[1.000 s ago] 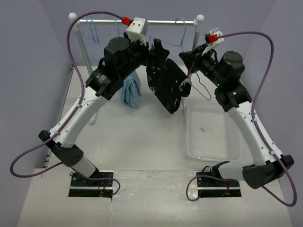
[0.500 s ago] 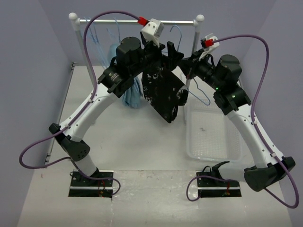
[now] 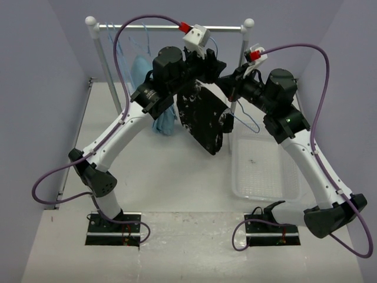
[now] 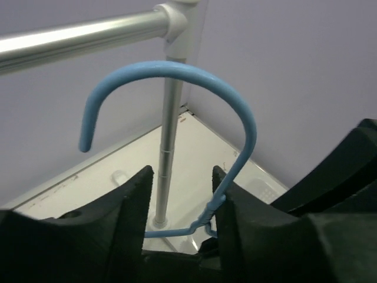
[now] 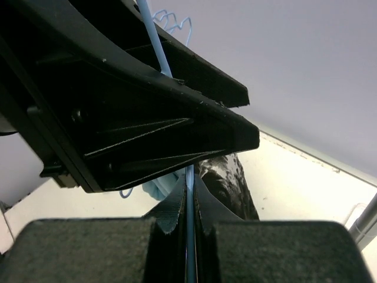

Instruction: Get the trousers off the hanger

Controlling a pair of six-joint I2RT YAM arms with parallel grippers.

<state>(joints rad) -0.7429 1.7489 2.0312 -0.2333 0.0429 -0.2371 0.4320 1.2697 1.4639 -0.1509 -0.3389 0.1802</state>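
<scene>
The robot's right gripper is closed on the hanger's wire, so the left gripper should close on the hanger's neck (image 4: 210, 210) to free the right gripper to take the trousers (image 3: 202, 121).
The black, white-speckled trousers (image 3: 203, 121) hang on a light-blue wire hanger (image 3: 251, 122) held off the rail between my two arms. My right gripper (image 3: 231, 94) is shut on the hanger's wire (image 5: 189, 177), with the trousers (image 5: 227, 183) just beyond its fingertips. My left gripper (image 3: 215, 63) sits at the top of the hanger. In the left wrist view the curved hook (image 4: 177, 68) rises above the jaws. The twisted neck (image 4: 213, 212) lies against the right finger (image 4: 222, 194), and a gap separates it from the left finger (image 4: 138, 197). The left gripper (image 4: 179, 200) is open.
The metal rail (image 3: 135, 26) on two posts crosses the back, with other blue hangers (image 3: 118, 44) on its left. A light-blue cloth (image 3: 164, 121) hangs behind my left arm. A clear plastic tray (image 3: 262, 168) lies on the table under the right arm.
My left arm has swung right along the rail to the hanger's hook, and its jaws have narrowed around the neck. The right gripper kept its hold on the wire.
</scene>
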